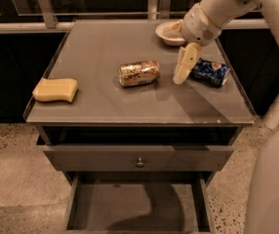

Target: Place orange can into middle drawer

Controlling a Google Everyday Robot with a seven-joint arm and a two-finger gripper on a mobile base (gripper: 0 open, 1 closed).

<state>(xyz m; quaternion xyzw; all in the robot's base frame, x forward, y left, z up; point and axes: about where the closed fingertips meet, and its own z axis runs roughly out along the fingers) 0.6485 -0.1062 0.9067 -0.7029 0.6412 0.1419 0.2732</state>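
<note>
The orange can's loose end has a clear way to it from my fingers, so I should keep moving my gripper until its fingers are on both sides of the can's body, then close it.
The orange can lies on its side near the middle of the grey cabinet top. It is golden with dark mottled print. My gripper points down just right of the can, a short gap from its right end, and stands in front of the left end of a blue Pepsi can. It holds nothing that I can see. The middle drawer is pulled out below, at the bottom of the view. Its grey floor holds only the arm's shadow.
A yellow sponge lies at the left edge of the top. A white bowl sits at the back right, partly behind my arm. A shut drawer front with a round knob sits above the open drawer. The robot's body fills the right edge.
</note>
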